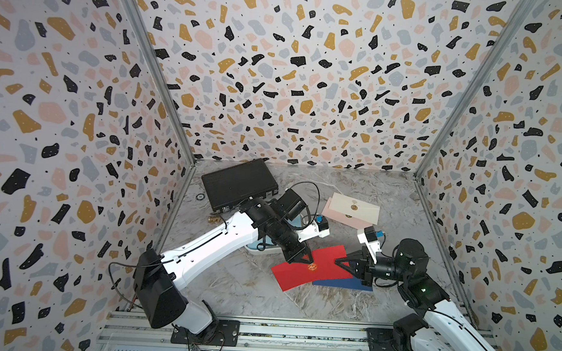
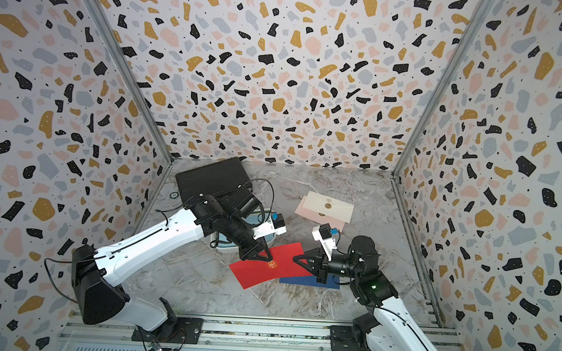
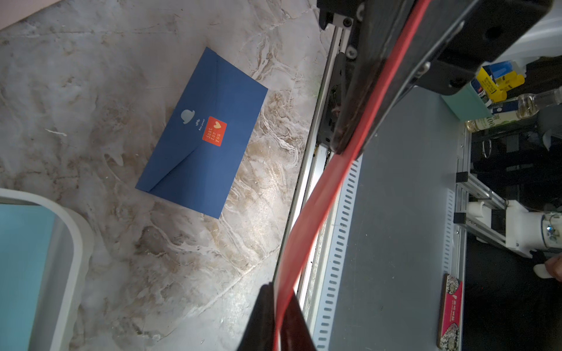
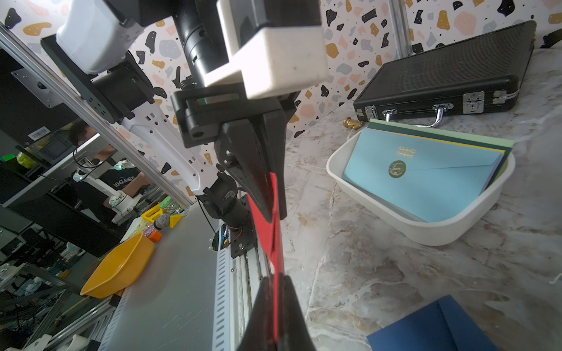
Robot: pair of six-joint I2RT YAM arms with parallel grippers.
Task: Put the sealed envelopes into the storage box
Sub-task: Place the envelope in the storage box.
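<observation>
Both grippers are closed on the red envelope [image 1: 328,258], and the storage box [image 4: 426,181] is next to my left gripper. My right gripper should open before my left gripper carries the envelope in.
A red envelope [image 1: 304,271] with a gold seal hangs bowed above the marble table, held at two edges. My left gripper [image 1: 308,260] is shut on its far edge and my right gripper [image 1: 336,261] is shut on its right edge. In the wrist views it shows edge-on between the left gripper [image 3: 278,304] and the right gripper [image 4: 275,291]. A navy envelope [image 3: 203,133] lies flat underneath. Cream [image 1: 354,206] and pink [image 1: 334,216] envelopes lie overlapped at the back right. The white storage box [image 4: 425,231] holds a stack topped by a light blue envelope [image 4: 425,176]; my left arm hides most of it in both top views.
A black ribbed briefcase [image 1: 239,183] lies shut at the back left, just behind the box. A small brass fitting [image 1: 215,218] and a ring [image 1: 199,196] sit by the left wall. An aluminium rail [image 1: 263,329] runs along the front edge.
</observation>
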